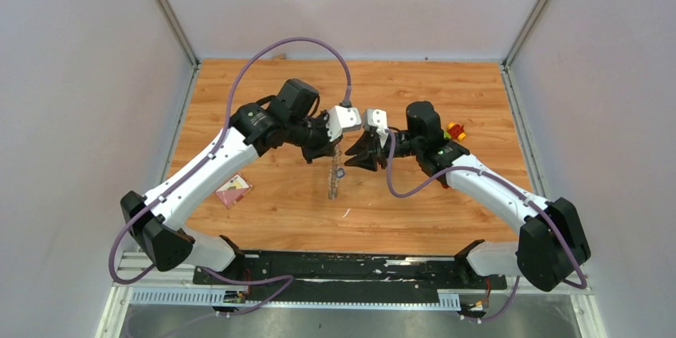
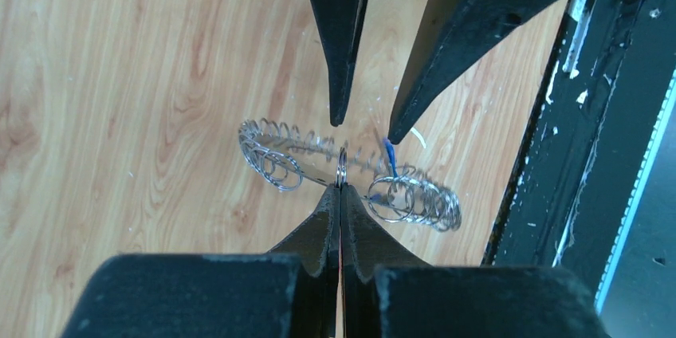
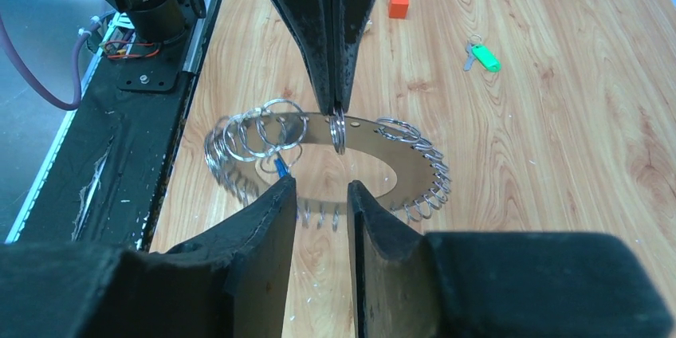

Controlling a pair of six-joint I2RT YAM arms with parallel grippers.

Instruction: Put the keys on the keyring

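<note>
The small split ring in my left gripper is edge-on to my right gripper. My right gripper should therefore take that ring while my left gripper turns and regrips.
The keyring is a wide flat silver ring fringed with small split rings, held in the air over the table. My left gripper is shut on one small split ring at its rim. A blue key sits among the rings, right beside one fingertip of my right gripper. That gripper is open, facing the keyring, with nothing between its fingers. The green key lies loose on the wood farther off. From above, both grippers meet at mid-table, with the keyring hanging edge-on below the left gripper.
A small red block sits on the wood beyond the keyring. A pink and white box lies by the left arm. The black base rail runs along the table's near edge. Grey walls close in three sides.
</note>
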